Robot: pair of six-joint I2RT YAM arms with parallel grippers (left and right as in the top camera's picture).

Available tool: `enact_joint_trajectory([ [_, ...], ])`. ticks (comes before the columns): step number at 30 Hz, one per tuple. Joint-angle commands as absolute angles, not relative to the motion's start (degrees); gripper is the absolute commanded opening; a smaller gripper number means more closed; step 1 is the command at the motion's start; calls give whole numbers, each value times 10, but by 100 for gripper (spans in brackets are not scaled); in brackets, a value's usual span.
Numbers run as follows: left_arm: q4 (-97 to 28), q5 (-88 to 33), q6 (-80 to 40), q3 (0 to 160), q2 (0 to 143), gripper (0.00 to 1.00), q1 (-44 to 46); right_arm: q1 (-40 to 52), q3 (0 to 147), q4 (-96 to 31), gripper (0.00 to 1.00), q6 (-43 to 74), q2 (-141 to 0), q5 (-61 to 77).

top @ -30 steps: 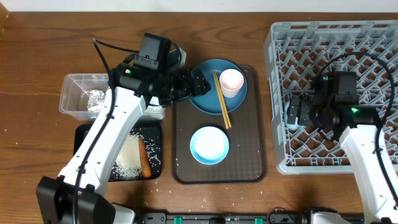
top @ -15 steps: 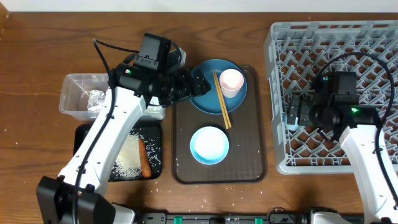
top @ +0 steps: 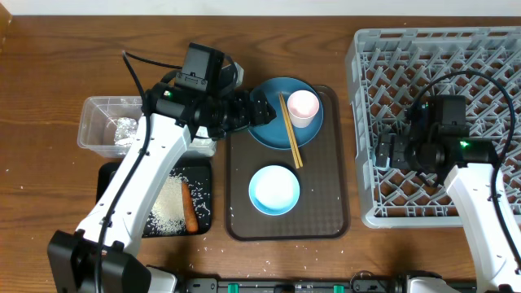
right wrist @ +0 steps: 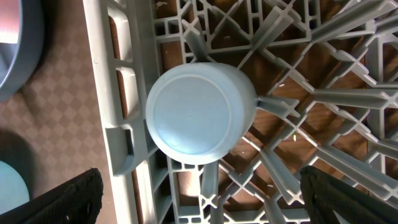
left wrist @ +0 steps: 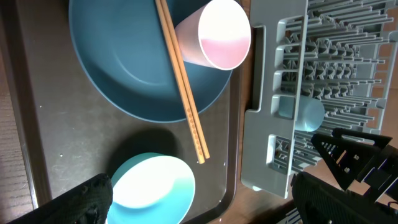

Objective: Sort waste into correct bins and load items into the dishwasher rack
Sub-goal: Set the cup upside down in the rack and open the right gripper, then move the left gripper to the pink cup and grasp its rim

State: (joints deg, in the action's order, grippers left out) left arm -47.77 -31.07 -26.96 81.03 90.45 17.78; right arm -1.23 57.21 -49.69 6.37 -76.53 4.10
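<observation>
Next, I take the pink cup's rim [top: 289, 103] with my left gripper and tip its base toward my right gripper, since it stands on the plate, its opening up [top: 304, 106].
The dark blue plate [top: 273, 130] [left wrist: 137, 68] lies on the brown tray with the pink cup [top: 303, 106] [left wrist: 217, 34] and the chopsticks [top: 291, 134] [left wrist: 183, 87] on it. My left gripper [top: 259, 111] [left wrist: 208, 208] hovers open over the plate's left edge, holding nothing. Nearer on the tray sits the pale blue bowl [top: 274, 189] [left wrist: 152, 190]. The light blue cup [right wrist: 199, 112] [left wrist: 300, 113] stands upside down at the left edge of the grey rack [top: 456, 49] [right wrist: 118, 93]. My right gripper [top: 381, 151] [right wrist: 199, 205] is open just above the cup, apart from it.
The brown serving tray [top: 326, 212] lies between the bins and the rack. A clear tub [top: 98, 110] holds a foil scrap [top: 126, 129]. The black tray [top: 110, 183] holds rice [top: 169, 207] and a carrot [top: 190, 209]. A few grains lie on the table in front.
The right arm has crept very slightly to the front over the rack. The left arm and the dishes have not moved.
</observation>
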Motion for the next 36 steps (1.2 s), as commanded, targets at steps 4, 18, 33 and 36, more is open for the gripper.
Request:
enact_joint_trajectory([
  [4, -479, -301, -266, 812, 905, 94, 177, -12, 580, -495, 99, 73, -770, 87],
  [18, -358, -261, -325, 812, 907, 58, 264, -12, 580, -491, 99, 73, -770, 186],
  [33, -281, 7, -376, 812, 976, 55, 373, -11, 580, -498, 99, 73, -770, 202],
  [36, -263, 7, -383, 812, 1007, 56, 371, -11, 580, -498, 99, 73, -770, 202],
])
